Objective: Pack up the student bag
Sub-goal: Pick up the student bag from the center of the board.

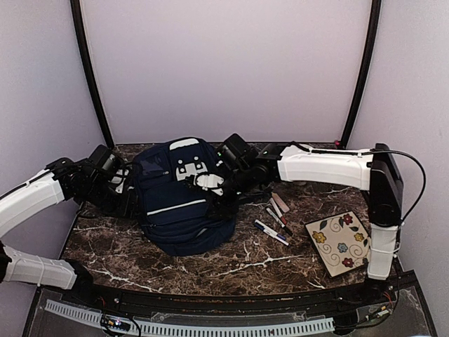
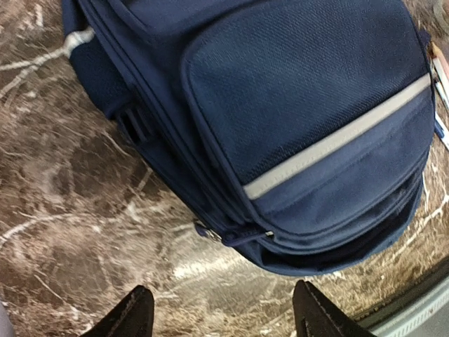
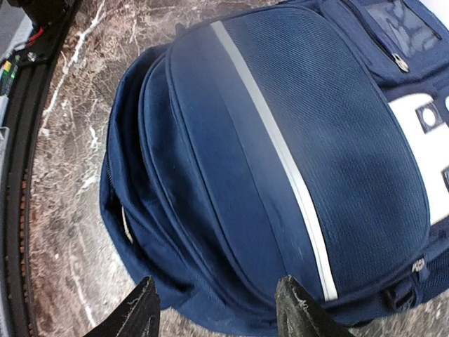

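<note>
The bag's opening (image 3: 153, 225) is covered by the flat front panel, so next my right gripper pinches the panel's lower edge (image 3: 254, 289) and holds the bag open before I pack.
The student bag (image 1: 184, 203), navy blue with a thin white stripe and a white slotted patch, lies flat in the middle of the marble table. My left gripper (image 1: 128, 200) is at the bag's left side. In the left wrist view the left gripper (image 2: 224, 319) is open over bare marble, just short of the bag (image 2: 302, 105) and its zip pull (image 2: 210, 232). My right gripper (image 1: 214, 186) hangs over the bag's front. In the right wrist view the right gripper (image 3: 217, 314) is open, its fingers spread above the bag (image 3: 280, 154) near its lower edge, holding nothing.
Several markers (image 1: 275, 221) and a pinkish eraser (image 1: 280, 203) lie on the table right of the bag. A square floral-patterned plate (image 1: 340, 242) sits at the front right. A black rail (image 1: 210, 298) runs along the table's near edge.
</note>
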`<control>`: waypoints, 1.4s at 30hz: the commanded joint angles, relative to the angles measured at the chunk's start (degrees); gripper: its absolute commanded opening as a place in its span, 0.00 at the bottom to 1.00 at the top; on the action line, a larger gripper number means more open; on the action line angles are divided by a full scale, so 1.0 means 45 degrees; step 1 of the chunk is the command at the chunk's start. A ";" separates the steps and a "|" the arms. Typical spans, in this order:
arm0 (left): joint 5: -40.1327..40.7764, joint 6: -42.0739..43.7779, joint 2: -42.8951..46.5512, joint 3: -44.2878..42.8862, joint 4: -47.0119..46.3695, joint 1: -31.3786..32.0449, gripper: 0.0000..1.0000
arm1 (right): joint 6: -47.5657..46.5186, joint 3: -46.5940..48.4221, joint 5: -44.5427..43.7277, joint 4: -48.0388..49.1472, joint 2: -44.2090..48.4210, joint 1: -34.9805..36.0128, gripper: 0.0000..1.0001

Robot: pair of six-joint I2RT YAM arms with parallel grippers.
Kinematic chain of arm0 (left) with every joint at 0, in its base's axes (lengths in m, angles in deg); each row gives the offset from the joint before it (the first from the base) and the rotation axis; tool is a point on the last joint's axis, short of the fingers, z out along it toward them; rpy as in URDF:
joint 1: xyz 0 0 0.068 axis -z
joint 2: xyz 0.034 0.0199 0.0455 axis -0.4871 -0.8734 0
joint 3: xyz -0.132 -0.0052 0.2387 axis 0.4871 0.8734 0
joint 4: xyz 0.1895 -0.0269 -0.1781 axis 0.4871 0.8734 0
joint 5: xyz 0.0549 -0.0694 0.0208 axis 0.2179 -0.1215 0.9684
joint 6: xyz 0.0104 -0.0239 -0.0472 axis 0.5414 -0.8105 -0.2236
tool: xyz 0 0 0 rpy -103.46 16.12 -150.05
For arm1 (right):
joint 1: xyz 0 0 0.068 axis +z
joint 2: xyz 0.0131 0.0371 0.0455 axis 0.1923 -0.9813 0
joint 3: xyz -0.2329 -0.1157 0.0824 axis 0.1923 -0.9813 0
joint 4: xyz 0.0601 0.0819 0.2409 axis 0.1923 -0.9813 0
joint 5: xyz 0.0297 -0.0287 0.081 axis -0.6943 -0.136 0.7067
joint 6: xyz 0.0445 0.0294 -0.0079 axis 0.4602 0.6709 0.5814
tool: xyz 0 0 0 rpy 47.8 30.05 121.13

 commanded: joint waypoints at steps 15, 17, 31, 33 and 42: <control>-0.1248 -0.0905 0.0415 0.1644 -0.0514 -0.0399 0.73 | -0.0488 0.0609 -0.6668 0.3522 -0.2099 0.1069 0.16; -0.1761 -0.1069 0.0497 0.1999 -0.1019 -0.0392 0.70 | -0.0550 0.0108 -0.6498 0.4060 -0.1354 0.0732 0.09; -0.1952 -0.0515 -0.1187 0.3402 -0.6646 0.1544 0.58 | 0.0249 -0.0198 -0.5102 0.4122 -0.0707 -0.1005 0.00; -0.1303 0.0012 -0.1513 0.3396 -0.7184 0.2094 0.59 | 0.0259 -0.0210 -0.5065 0.4123 -0.0706 -0.1023 0.00; -0.0821 0.0924 -0.1988 0.5031 -1.0241 0.2211 0.57 | 0.0392 -0.0283 -0.4749 0.4025 -0.0597 -0.1104 0.00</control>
